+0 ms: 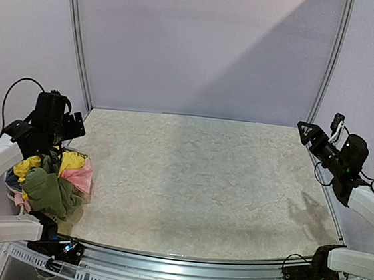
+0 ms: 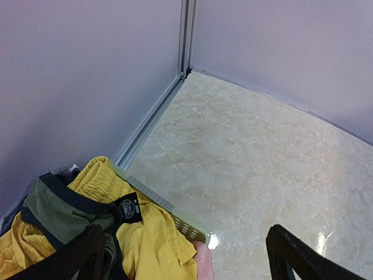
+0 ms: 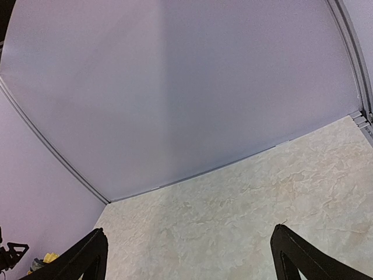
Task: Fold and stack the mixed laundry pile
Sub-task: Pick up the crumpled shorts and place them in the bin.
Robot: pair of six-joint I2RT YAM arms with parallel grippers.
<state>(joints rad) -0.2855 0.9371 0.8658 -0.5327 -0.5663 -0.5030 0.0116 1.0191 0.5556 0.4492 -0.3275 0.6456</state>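
Observation:
The yellow shorts [image 1: 72,161] are lying uncovered next to the olive-green top, so the robot's open left gripper should continue to move down toward the yellow cloth [image 2: 157,245] until its fingers close on it.
The mixed laundry pile [image 1: 49,182] sits heaped in a pale mesh basket [image 2: 175,219] at the table's left edge. It holds yellow shorts [image 2: 137,233] with a black label, an olive-green top [image 1: 51,192], a pink piece [image 1: 79,175] and a bit of blue-grey cloth. My left gripper [image 1: 75,125] is open and empty, raised above the basket's far side. In the left wrist view its fingers [image 2: 78,256] spread wide over the pile. My right gripper [image 1: 306,134] is open and empty, held high at the table's right edge.
The table top [image 1: 202,182] is a pale marbled surface. Lilac walls with metal corner rails [image 1: 77,41] close in the back and sides. A metal rail [image 1: 181,260] runs along the near edge between the arm bases.

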